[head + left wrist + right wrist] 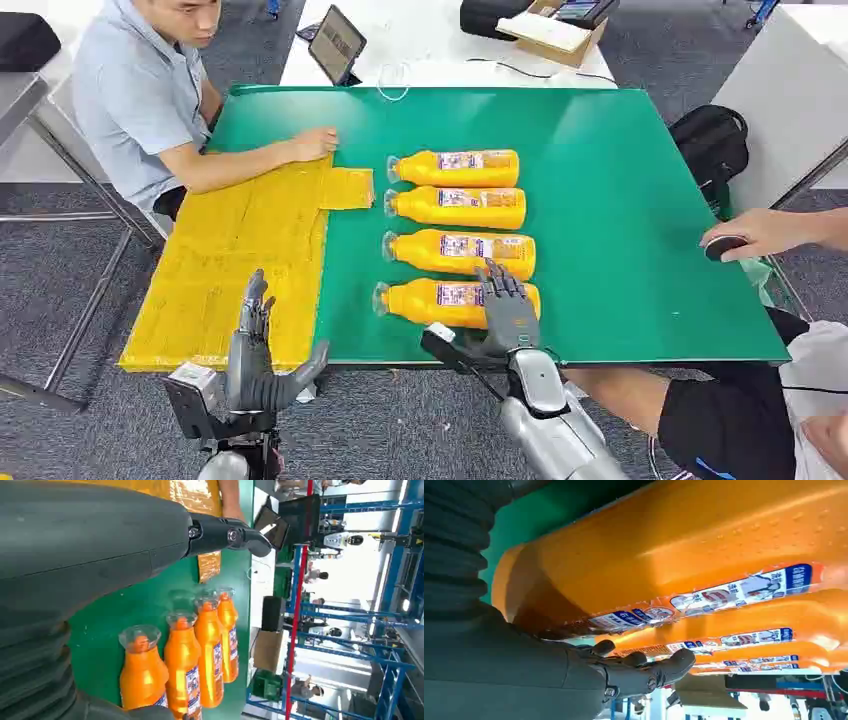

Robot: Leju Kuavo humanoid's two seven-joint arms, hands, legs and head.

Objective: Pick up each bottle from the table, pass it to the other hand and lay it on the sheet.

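The nearest bottle (455,303) has small printed panels (461,294) facing up, so I expect a big logo label to be hidden underneath when I lift and turn it.
Several orange detergent bottles lie side by side on the green mat (620,220), caps toward the yellow sheet (240,260). My right hand (507,310) lies over the base end of the nearest bottle (440,300), fingers spread and reaching toward the second bottle (455,252). In the right wrist view the fingers (664,667) stretch straight along the nearest bottle (674,545) without closing round it. My left hand (255,350) is open at the sheet's near edge, fingers pointing up. The left wrist view shows the left hand (100,550) and the bottle row (182,665).
A seated person rests a hand (315,143) on the sheet's far corner. Another person's hand (750,235) covers a dark object at the mat's right edge. A tablet (336,45) and a cardboard box (555,30) stand on the white table behind. A black backpack (712,140) sits at the right.
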